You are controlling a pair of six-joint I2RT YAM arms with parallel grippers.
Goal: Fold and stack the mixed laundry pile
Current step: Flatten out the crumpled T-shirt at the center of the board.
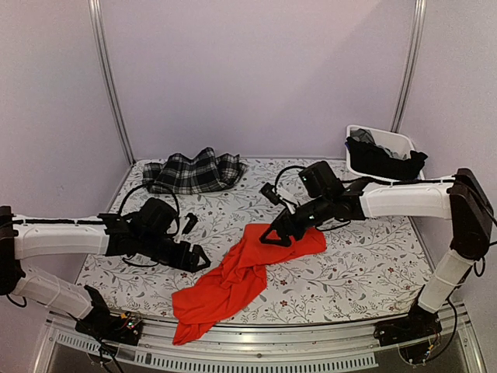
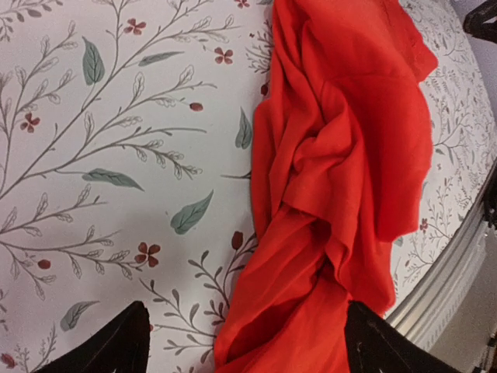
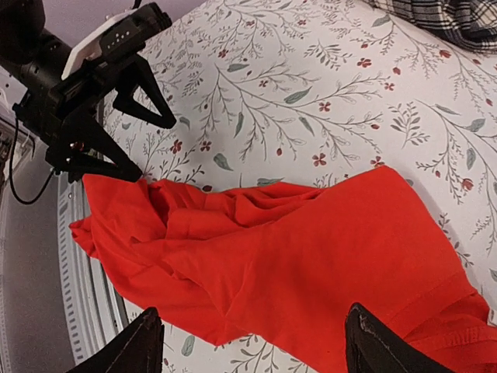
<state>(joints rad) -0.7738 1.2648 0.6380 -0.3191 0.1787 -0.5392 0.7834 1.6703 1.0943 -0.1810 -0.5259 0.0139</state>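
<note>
My two grippers will make the bright orange-red garment fall open into a wide sheet when they both lift it, because loose folds overlap across the middle.
The bright orange-red garment lies crumpled at the table's middle front, its lower end drooping over the front edge. My left gripper hovers at its left side, open, the cloth below and between the spread fingers. My right gripper is over the garment's upper end, also open, with the flat red cloth beneath it. A black-and-white plaid garment lies folded at the back left. Dark garments hang out of the white bin.
The floral tablecloth covers the table. A metal rail runs along the front edge. The left gripper shows in the right wrist view, at the red cloth's far end. The plaid garment sits at that view's top right.
</note>
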